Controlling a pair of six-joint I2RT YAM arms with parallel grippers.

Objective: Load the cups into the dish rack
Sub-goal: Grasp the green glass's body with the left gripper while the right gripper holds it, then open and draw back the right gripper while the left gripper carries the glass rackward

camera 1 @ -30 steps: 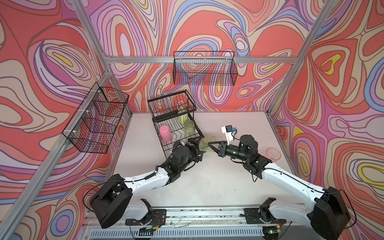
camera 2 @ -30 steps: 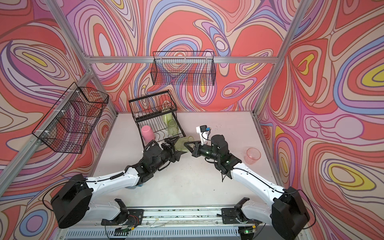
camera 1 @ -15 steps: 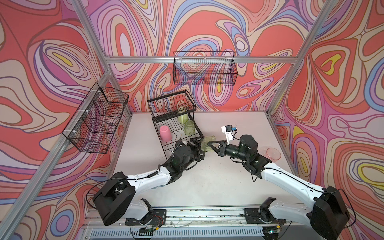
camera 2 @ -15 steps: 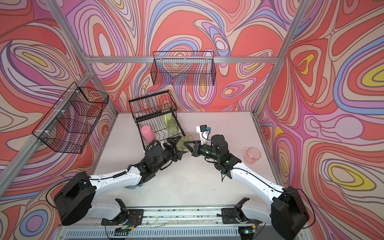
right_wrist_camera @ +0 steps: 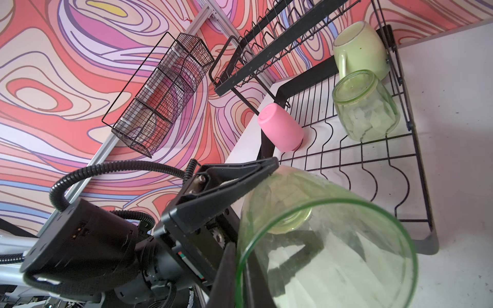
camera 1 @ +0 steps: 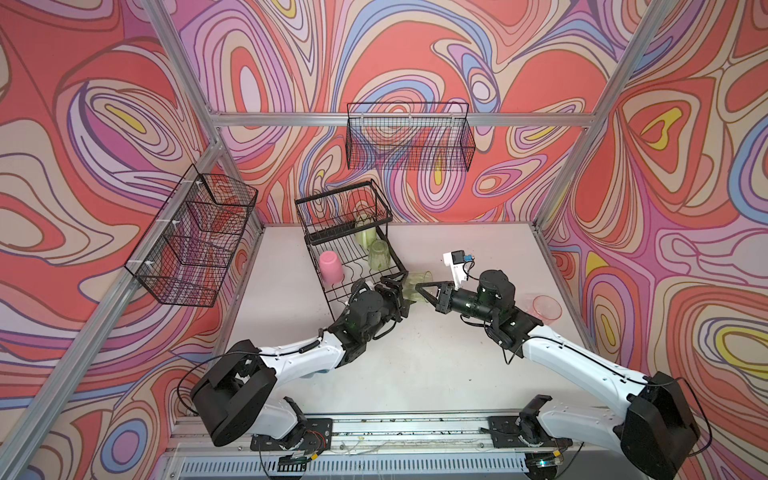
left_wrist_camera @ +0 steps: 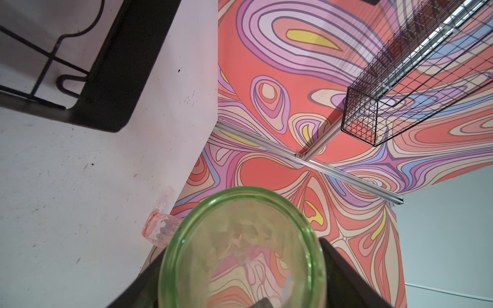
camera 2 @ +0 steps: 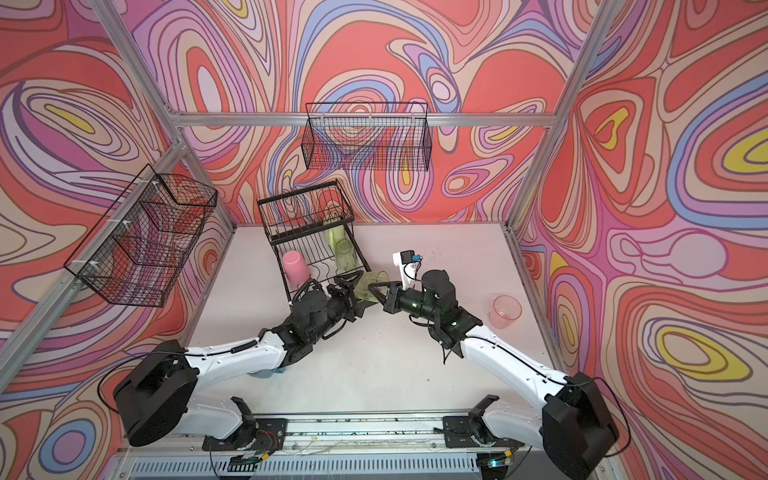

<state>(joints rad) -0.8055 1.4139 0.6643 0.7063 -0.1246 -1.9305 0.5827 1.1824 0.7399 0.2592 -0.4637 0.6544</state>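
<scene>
I should take the tumbler's base (left_wrist_camera: 241,246) with my left gripper and turn the tumbler onto the tray, because my right gripper is holding the clear green tumbler's rim (right_wrist_camera: 354,202), which must face down.
A clear green tumbler (camera 1: 424,277) (camera 2: 378,277) hangs tilted in the air off the near right corner of the dish rack (camera 1: 338,194) (right_wrist_camera: 420,170). My right gripper (camera 1: 419,286) (right_wrist_camera: 240,269) is shut on its rim, one finger inside and one outside. My left gripper (camera 1: 402,296) (left_wrist_camera: 242,274) closes on its base (left_wrist_camera: 240,253) from the other side. On the rack's lower tray stand an opaque pink tumbler (camera 1: 331,267), another clear green tumbler (camera 1: 379,255) and a yellow-green mug (camera 1: 365,232). A clear pink tumbler (camera 1: 546,307) stands on the table at the right.
Black mesh baskets hang on the back wall (camera 1: 409,141) and the left wall (camera 1: 195,237). Aluminium frame posts edge the white table (camera 1: 415,374). A small blue patch (camera 1: 316,372) shows under my left forearm.
My left gripper has moved in around the tumbler's base and its jaws have narrowed. The right gripper has stayed on the rim.
</scene>
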